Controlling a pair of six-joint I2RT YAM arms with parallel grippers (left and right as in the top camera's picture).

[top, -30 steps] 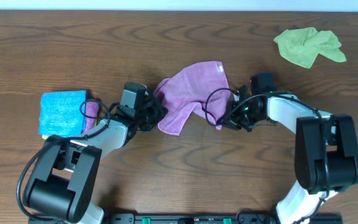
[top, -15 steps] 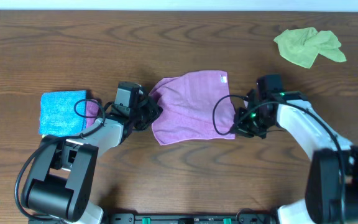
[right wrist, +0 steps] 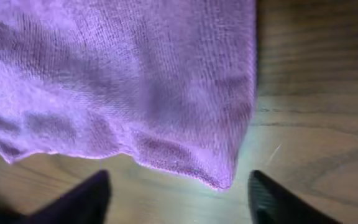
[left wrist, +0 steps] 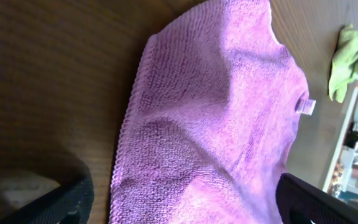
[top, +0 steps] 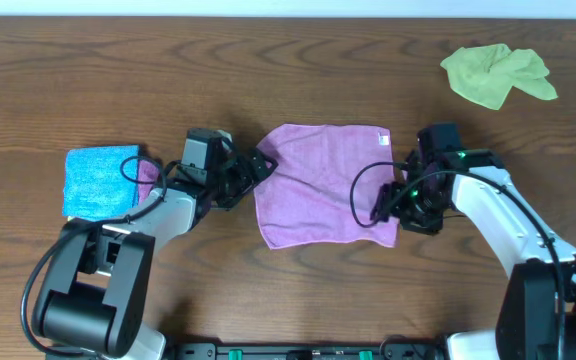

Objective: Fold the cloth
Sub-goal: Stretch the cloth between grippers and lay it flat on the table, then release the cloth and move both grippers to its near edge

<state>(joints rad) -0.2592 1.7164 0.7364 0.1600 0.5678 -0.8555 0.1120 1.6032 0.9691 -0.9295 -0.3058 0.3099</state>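
Note:
I should move my left gripper from beside the cloth's far corner (top: 280,134) to the other near corner (top: 272,242), since my right gripper is at a near one.
The cloth (top: 323,185), a purple-mauve towel, lies spread nearly flat at the table's centre, its white tag (top: 385,139) at the far right corner. My left gripper (top: 253,168) sits at the cloth's far left corner. In the left wrist view its fingers (left wrist: 67,199) stand wide apart over the cloth (left wrist: 216,124), so the left gripper (left wrist: 188,205) is open. My right gripper (top: 393,205) is at the near right corner. It is open too: the right wrist view shows the right gripper's fingers parted, with the cloth's corner (right wrist: 222,177) between them.
A folded bright blue cloth (top: 101,180) lies at the left, a mauve strip (top: 146,175) showing at its right edge. A crumpled lime-green cloth (top: 496,73) rests at the far right. The brown wooden table (top: 268,70) runs to a pale far edge.
The cloth went from a bunched heap to a flat spread sheet. Both grippers drew apart along it, then opened and let go of its corners.

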